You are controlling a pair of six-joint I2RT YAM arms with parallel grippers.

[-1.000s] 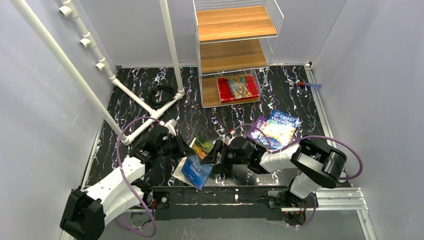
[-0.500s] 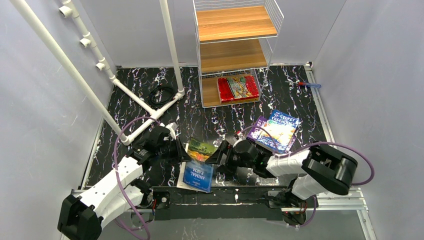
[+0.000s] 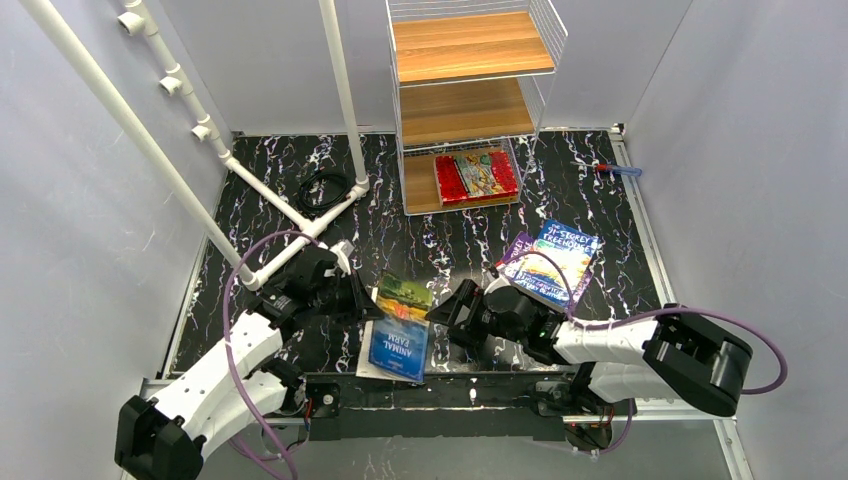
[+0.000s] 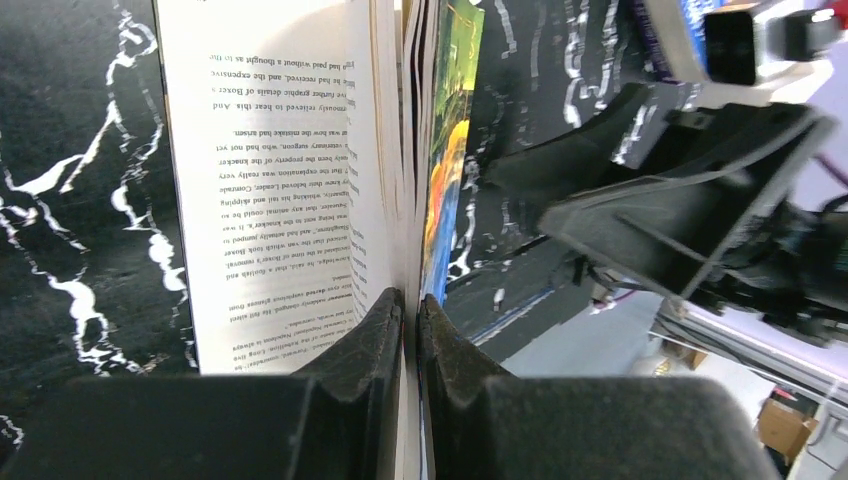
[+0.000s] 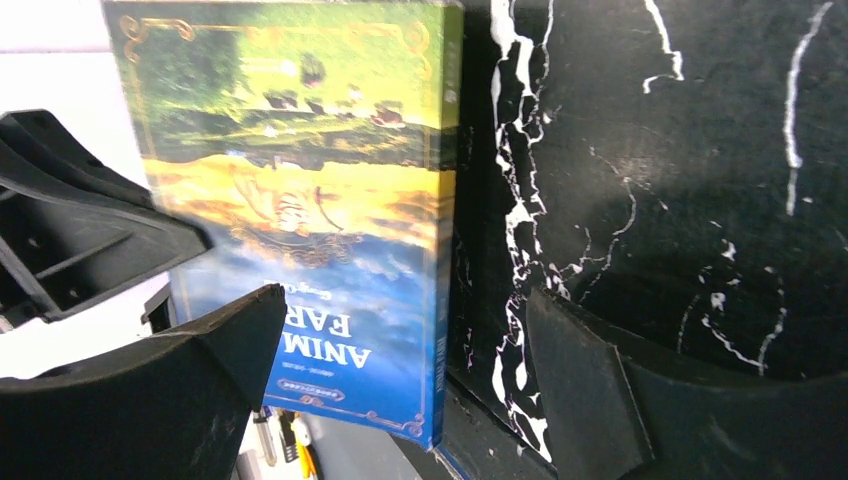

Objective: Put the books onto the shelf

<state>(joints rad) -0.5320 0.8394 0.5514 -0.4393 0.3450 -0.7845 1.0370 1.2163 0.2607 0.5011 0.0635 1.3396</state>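
Only the Animal Farm book's cover and a few pages (image 4: pixel 412 220) are in my left gripper, so my right gripper should grab the book by its spine (image 5: pixel 441 215) to put it on the shelf.
The blue landscape "Animal Farm" book (image 3: pixel 400 328) is cover up near the table's front edge, and its near end reaches past that edge. My left gripper (image 3: pixel 362 300) is shut on its cover and a few pages (image 4: pixel 410 300), while a loose printed page (image 4: pixel 285 180) falls open to the left. My right gripper (image 3: pixel 457 315) stands open just right of the book, apart from it; its fingers (image 5: pixel 230 330) frame the book's spine (image 5: pixel 445 250). A red book (image 3: pixel 477 175) lies on the bottom board of the shelf (image 3: pixel 470 60). A blue book (image 3: pixel 560 258) rests on a purple one (image 3: pixel 514 254) on the table.
A white pipe frame (image 3: pixel 290 215) crosses the left side, with a black cable coil (image 3: pixel 325 188) beside it. A mostly blue-handled tool (image 3: pixel 610 170) lies at the back right. A metal rail (image 3: pixel 470 390) runs along the front edge. Grey walls close in both sides.
The book has swung from tilted between both grippers to cover up in the left gripper alone. My right gripper has drawn back to the right, away from the book.
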